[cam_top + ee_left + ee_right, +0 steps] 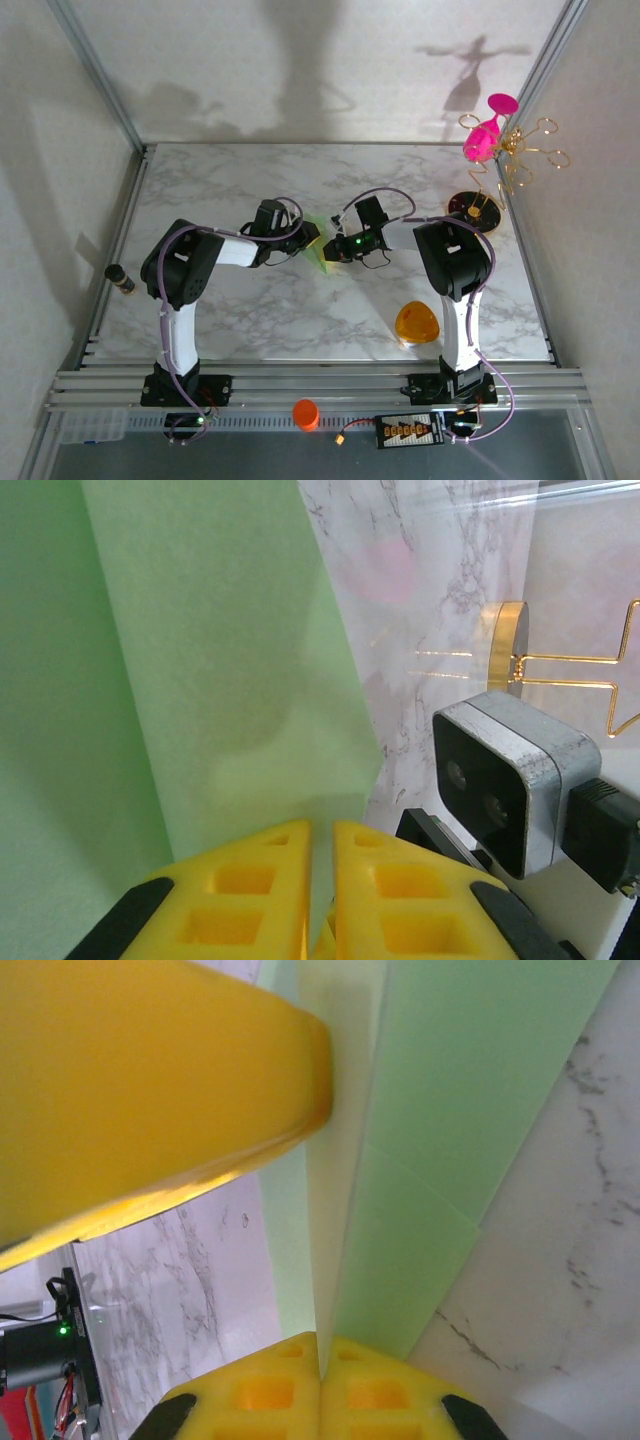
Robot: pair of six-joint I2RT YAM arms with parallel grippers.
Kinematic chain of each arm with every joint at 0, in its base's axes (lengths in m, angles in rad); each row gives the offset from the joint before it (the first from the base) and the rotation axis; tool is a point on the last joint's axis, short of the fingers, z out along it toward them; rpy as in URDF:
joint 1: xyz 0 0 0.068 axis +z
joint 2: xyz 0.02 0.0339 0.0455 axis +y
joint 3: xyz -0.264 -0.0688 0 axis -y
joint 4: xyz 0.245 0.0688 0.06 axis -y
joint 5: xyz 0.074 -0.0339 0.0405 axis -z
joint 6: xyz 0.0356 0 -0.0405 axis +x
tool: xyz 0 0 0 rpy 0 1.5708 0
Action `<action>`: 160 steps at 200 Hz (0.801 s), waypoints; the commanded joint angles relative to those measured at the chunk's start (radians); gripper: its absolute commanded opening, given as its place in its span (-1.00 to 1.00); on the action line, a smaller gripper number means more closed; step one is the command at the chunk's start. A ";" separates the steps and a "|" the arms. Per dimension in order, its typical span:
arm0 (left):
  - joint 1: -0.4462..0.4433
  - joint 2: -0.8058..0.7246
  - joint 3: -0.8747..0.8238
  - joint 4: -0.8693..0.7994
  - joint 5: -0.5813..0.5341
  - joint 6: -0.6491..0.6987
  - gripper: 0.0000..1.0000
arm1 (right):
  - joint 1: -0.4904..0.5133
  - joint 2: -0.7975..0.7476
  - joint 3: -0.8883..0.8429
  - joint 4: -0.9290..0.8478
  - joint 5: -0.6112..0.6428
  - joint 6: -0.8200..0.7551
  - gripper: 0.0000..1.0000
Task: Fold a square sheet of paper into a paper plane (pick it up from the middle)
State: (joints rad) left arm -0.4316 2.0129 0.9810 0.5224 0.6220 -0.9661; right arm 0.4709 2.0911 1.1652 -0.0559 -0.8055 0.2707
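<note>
The flap [338, 1190] is upright in my right gripper's fingers, so I should release it to lean onto the layer of paper [405, 1245] alongside, then close at the flap's crease.
The pale green sheet of paper [321, 252] is folded into lengthwise layers and held just above the middle of the marble table. My left gripper [309, 239] comes at it from the left, my right gripper [334, 249] from the right. In the left wrist view the yellow jaws [322, 826] are slightly apart, close to the paper [200, 660]. The right wrist view has my right gripper [320, 1338] shut on a crease of the paper [430, 1160], with a left finger [150, 1090] pressing on the same fold from above.
An orange rounded-triangle object [417, 323] lies near the right arm's base. A gold wire stand [478, 205] with a pink glass [485, 140] stands at the back right. A dark cylinder [120, 279] sits at the left edge, an orange cup [306, 413] on the front rail.
</note>
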 commanded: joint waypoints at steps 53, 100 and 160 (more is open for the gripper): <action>0.019 -0.002 -0.020 0.060 0.028 -0.010 -0.74 | 0.005 0.132 -0.049 -0.071 0.249 -0.027 -0.88; 0.016 0.020 0.002 0.057 0.034 -0.008 -0.74 | 0.005 0.138 -0.038 -0.085 0.252 -0.030 -0.85; 0.016 0.045 0.012 0.027 0.021 0.001 -0.75 | 0.005 0.140 -0.036 -0.091 0.255 -0.028 -0.82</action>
State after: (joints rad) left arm -0.4171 2.0384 0.9695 0.5549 0.6369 -0.9718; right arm 0.4690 2.0956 1.1767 -0.0750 -0.8062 0.2741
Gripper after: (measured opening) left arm 0.127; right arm 0.089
